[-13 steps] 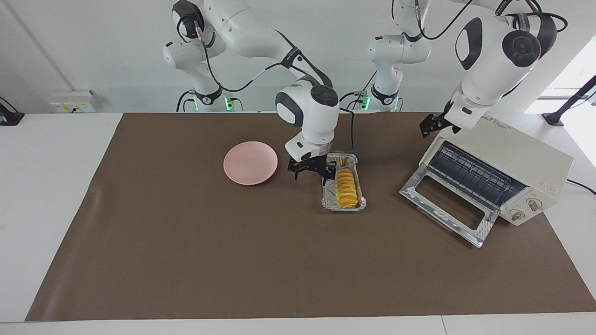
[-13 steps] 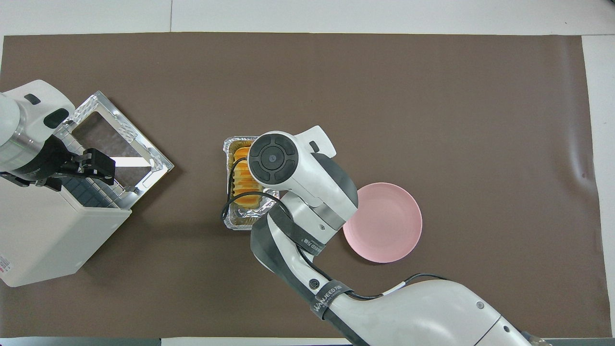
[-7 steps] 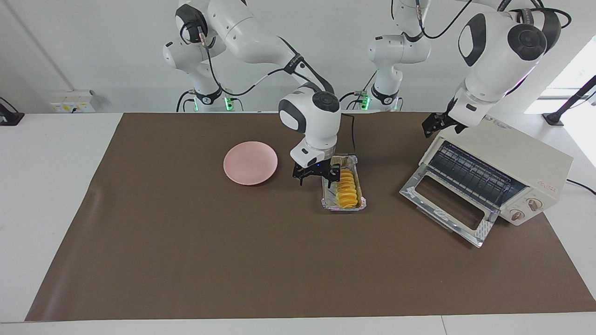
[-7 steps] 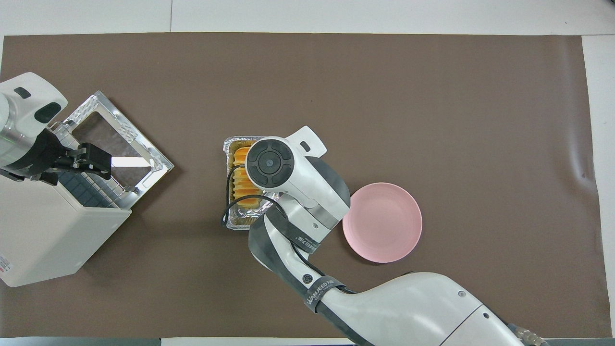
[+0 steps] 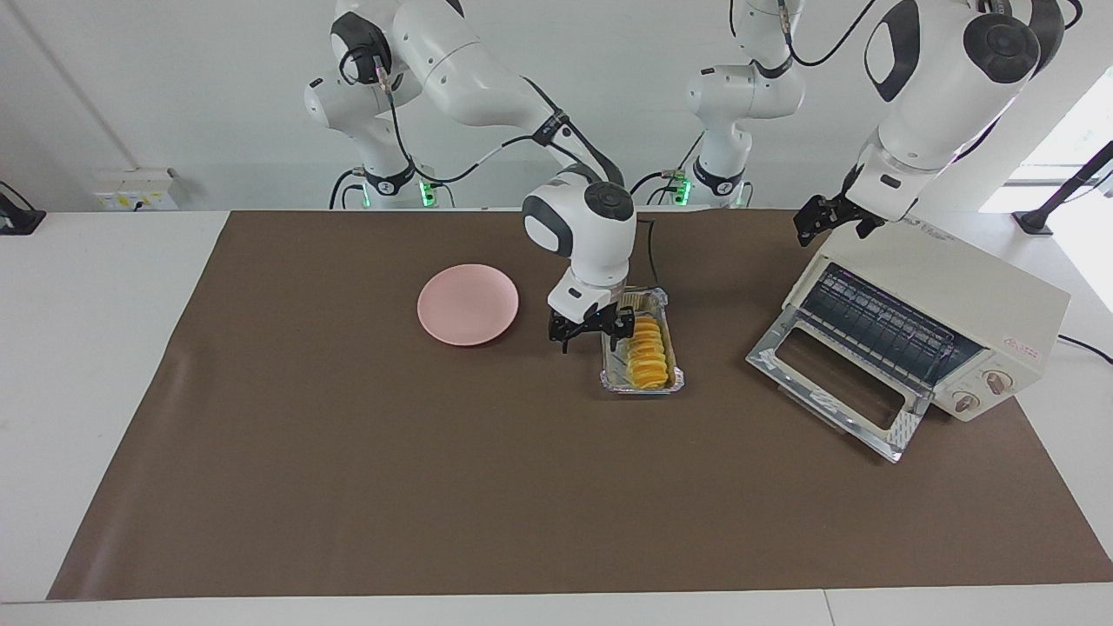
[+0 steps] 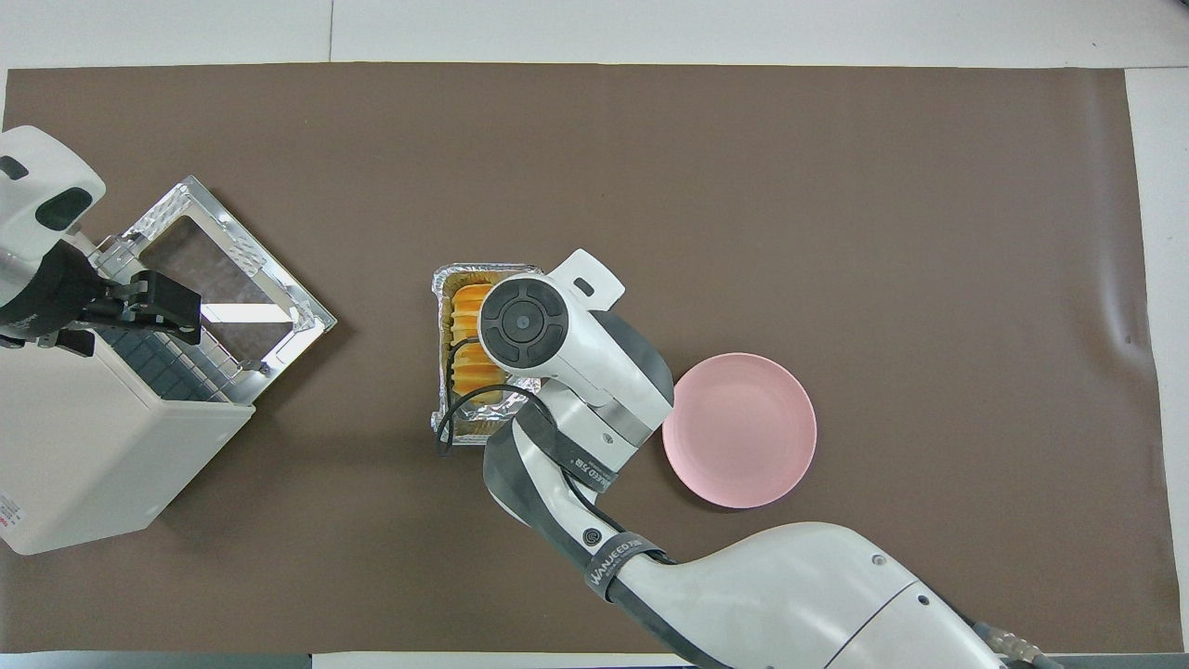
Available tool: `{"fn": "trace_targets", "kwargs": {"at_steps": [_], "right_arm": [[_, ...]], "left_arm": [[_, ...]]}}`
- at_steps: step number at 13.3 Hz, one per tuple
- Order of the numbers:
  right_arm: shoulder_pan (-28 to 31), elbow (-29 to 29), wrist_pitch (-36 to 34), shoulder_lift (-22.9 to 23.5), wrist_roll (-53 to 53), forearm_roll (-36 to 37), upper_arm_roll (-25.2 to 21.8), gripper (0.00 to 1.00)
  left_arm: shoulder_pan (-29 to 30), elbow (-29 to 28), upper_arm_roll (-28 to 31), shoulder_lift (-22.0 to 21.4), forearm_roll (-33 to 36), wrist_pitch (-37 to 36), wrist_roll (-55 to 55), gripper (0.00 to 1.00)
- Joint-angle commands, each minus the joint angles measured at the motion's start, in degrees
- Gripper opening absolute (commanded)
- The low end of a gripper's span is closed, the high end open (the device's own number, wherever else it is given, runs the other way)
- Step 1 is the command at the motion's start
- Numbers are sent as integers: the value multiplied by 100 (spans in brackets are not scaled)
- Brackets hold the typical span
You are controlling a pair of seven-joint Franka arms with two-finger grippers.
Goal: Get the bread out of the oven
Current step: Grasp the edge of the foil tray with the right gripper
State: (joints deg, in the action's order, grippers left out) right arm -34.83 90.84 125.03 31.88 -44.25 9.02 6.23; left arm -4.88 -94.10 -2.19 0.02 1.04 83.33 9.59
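Note:
The golden bread is between the foil tray's raised sides. The bread will go along inside the tray when I move the tray by its rim.
The golden ridged bread lies in a crinkled foil tray on the brown mat, outside the oven. My right gripper hangs low at the tray's long wall that faces the pink plate, at the end nearer the robots. It is open, with one finger at the tray's rim by the bread and the other over the mat. In the overhead view its own wrist hides it. The cream oven has its door dropped open. My left gripper hovers open over the oven's top front edge, holding nothing.
A round pink plate sits on the mat beside the tray, toward the right arm's end. The oven's wire rack shows nothing on it. The right arm's forearm stretches over the mat between plate and tray.
The right gripper has crept toward the tray and its fingers have drawn a little closer together. The left gripper has risen slightly above the oven's top.

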Motion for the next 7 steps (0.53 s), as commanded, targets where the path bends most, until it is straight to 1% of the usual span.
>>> {"fn": "trace_targets", "kwargs": {"at_steps": [1,4,7], "right_arm": [[29,136,109,-42,188,-278,18,0],[20,127,65,-59,188,-550,18,0],[-15,74,48,-68,188,-560,27,0]], "left_arm": [[22,24,17,-11,-96,-1,-80,100],[5,24,17,-2,-87,60,-71,100],[5,24,17,-11,-87,60,-98,100]]}}
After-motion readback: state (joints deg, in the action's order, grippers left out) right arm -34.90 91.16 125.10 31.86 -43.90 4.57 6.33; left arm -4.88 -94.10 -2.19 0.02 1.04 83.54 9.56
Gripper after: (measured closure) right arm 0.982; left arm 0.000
